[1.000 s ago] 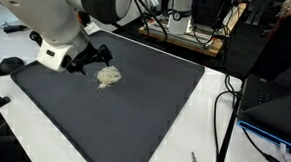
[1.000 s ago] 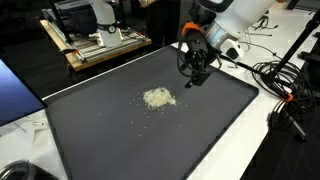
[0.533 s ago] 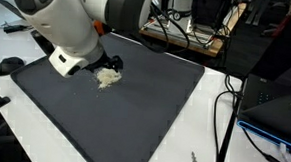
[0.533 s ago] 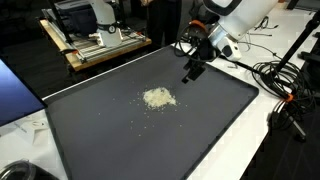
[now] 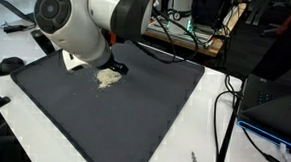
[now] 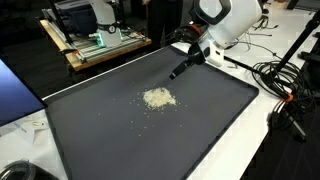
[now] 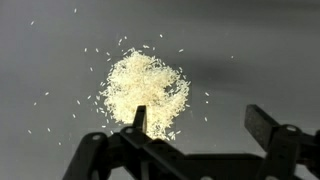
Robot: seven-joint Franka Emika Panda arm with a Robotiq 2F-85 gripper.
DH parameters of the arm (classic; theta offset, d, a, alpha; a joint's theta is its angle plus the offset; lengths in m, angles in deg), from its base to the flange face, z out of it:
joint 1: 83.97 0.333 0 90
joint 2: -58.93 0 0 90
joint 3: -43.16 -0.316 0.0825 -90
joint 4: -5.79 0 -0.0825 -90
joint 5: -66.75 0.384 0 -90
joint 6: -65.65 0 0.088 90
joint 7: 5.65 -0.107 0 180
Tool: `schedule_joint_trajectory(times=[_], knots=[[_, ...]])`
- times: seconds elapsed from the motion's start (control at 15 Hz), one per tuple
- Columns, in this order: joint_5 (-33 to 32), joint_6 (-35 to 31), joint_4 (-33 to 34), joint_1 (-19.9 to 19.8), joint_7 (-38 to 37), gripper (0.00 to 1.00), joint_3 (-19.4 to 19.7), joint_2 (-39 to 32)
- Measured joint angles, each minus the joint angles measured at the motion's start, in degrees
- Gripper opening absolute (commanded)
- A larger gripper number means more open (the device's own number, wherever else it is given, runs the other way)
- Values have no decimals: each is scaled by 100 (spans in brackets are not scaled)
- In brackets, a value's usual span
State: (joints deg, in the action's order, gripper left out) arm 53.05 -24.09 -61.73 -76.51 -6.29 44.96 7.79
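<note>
My open gripper is hanging next to the pile of grains (image 6: pixel 158 98). I should move back over the pile's middle (image 7: pixel 145 93) before I go down and close on the grains.
A small pile of pale rice-like grains (image 5: pixel 109 77) lies on a dark grey mat (image 5: pixel 134 110); it also shows in both exterior views (image 6: pixel 158 97) and fills the upper middle of the wrist view (image 7: pixel 145 88). My gripper (image 6: pixel 180 70) hangs above the mat near its far edge, beside the pile and not touching it. In the wrist view the gripper (image 7: pixel 205 122) is open and empty, with the left finger over the pile's lower edge. Loose grains are scattered around the pile.
The mat (image 6: pixel 150 125) lies on a white table. A wooden bench with equipment (image 6: pixel 95 40) stands behind it. Cables (image 6: pixel 275 80) lie beside the mat. A laptop (image 5: pixel 279 108) and cables sit at the table's edge.
The arm has swung and lowered; the gripper has come down towards the mat's surface. The pile has not moved.
</note>
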Motion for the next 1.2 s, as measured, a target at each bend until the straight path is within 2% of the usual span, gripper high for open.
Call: schedule_joint_trajectory(times=[0.2, 0.4, 0.93, 1.13, 1.2], knots=[[227, -448, -705, -28, -837, 100, 1, 485], [281, -1199, -1470, -77, -1270, 100, 42, 1010], [324, -3471, -3736, -526, -1168, 100, 76, 2290], [678, -4294, -4668, -825, -786, 100, 72, 2715], [700, -4384, -4820, -886, -723, 100, 88, 2782]])
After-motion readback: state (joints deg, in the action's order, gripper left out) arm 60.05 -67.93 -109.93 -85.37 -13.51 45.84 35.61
